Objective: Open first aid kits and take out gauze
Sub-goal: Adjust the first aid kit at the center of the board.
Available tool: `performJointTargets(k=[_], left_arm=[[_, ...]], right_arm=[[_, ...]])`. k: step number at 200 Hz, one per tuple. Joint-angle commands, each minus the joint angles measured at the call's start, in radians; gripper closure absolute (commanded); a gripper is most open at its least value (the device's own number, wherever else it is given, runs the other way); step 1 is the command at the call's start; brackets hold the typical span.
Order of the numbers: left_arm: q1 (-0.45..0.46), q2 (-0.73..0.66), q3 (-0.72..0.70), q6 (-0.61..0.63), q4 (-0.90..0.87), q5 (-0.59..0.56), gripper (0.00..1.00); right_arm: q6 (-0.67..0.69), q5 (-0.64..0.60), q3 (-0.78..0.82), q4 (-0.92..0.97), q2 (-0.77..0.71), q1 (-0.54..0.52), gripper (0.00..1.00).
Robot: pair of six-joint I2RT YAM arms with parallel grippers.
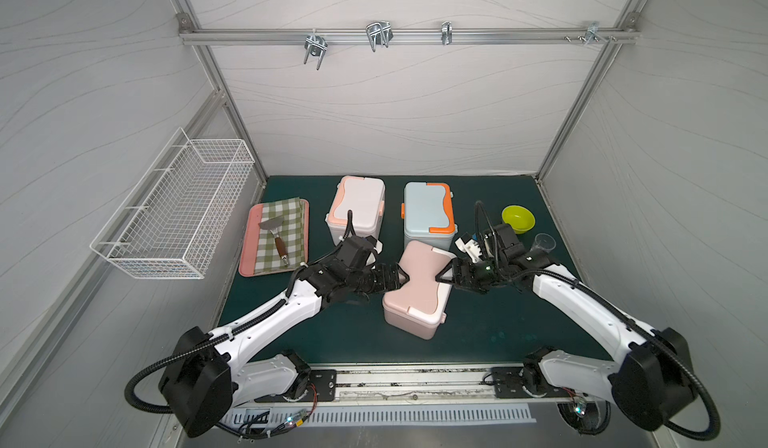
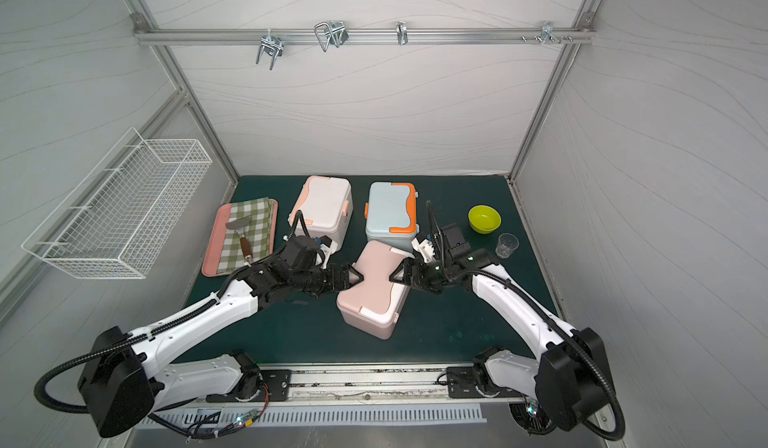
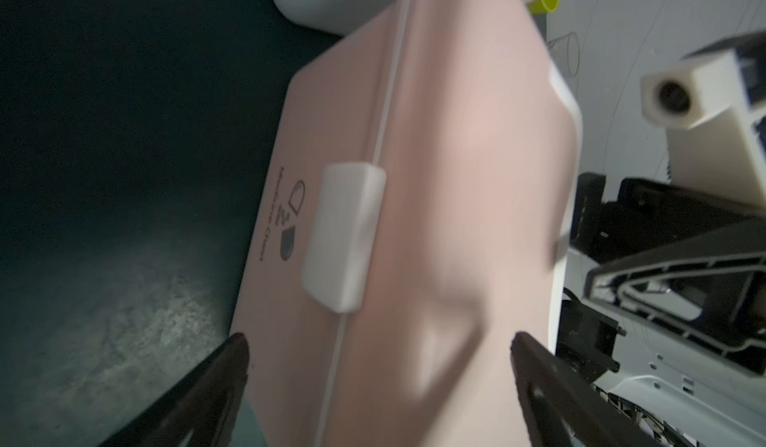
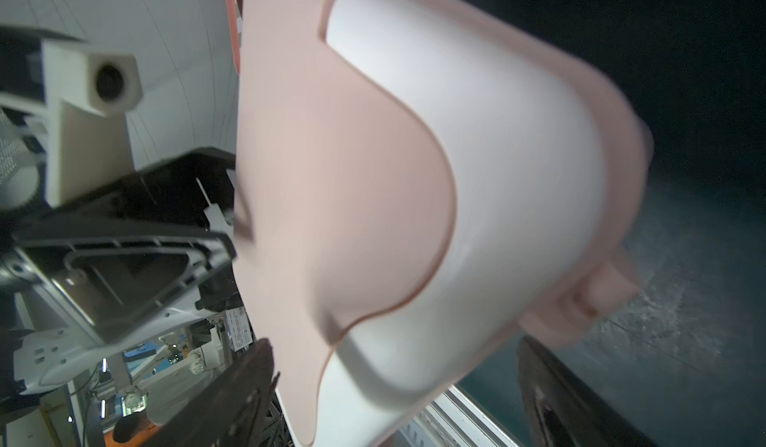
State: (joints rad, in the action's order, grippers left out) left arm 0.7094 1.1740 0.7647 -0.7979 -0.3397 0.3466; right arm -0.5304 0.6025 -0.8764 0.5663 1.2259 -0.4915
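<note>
My left gripper's fingers stop short of where the pale pink kit (image 1: 420, 292), lying crooked, has its white latch (image 3: 345, 236), so I should turn the kit straight before opening the latch.
The pale pink first aid kit (image 1: 417, 290) (image 2: 372, 292) lies on the green mat between my two arms with its lid down. My left gripper (image 1: 400, 278) (image 3: 379, 341) is open, its jaws straddling the kit's left side near the white latch (image 3: 342, 237). At the kit's right side my right gripper (image 1: 441, 276) (image 4: 396, 345) is also open, and the lid's edge with the white handle (image 4: 497, 175) sits between its jaws. Behind stand the white kit with peach trim (image 1: 356, 211) and the light blue kit with orange trim (image 1: 428, 213), both with lids down. The gauze is out of view.
A pink tray (image 1: 248, 246) with a checked cloth and a spatula lies at the left. To the right of the kits are a green bowl (image 1: 518, 218) and a clear cup (image 1: 545, 243). A white wire basket (image 1: 174, 209) hangs on the left wall.
</note>
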Motion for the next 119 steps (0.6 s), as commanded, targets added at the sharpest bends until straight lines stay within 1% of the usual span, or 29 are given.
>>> performJointTargets(k=[1, 21, 38, 50, 61, 86, 105, 119], left_arm=[[0.071, 0.008, 0.013, -0.073, 0.087, -0.052, 0.01], [0.113, 0.042, 0.007, -0.110, 0.152, -0.076, 0.01], [0.124, 0.065, -0.006, -0.136, 0.208, -0.088, 0.01], [0.124, 0.073, -0.010, -0.139, 0.232, -0.106, 0.01], [0.124, 0.068, -0.013, -0.135, 0.230, -0.129, 0.01], [0.110, -0.003, -0.041, -0.124, 0.168, -0.207, 0.01], [0.081, -0.074, -0.097, -0.123, 0.151, -0.219, 0.01], [0.047, -0.122, -0.139, -0.116, 0.140, -0.202, 0.01]], right_arm=[[0.006, 0.003, -0.074, -0.064, 0.065, -0.004, 0.10], [0.009, -0.003, -0.133, -0.076, 0.134, 0.001, 0.10], [0.009, -0.018, -0.169, -0.083, 0.181, 0.016, 0.10], [0.014, -0.019, -0.188, -0.083, 0.203, 0.028, 0.08], [0.023, -0.040, -0.201, -0.066, 0.208, 0.037, 0.01], [0.069, -0.142, -0.216, 0.025, 0.154, 0.039, 0.01], [0.114, -0.190, -0.204, 0.086, 0.090, 0.034, 0.01], [0.147, -0.214, -0.193, 0.125, 0.043, 0.020, 0.01]])
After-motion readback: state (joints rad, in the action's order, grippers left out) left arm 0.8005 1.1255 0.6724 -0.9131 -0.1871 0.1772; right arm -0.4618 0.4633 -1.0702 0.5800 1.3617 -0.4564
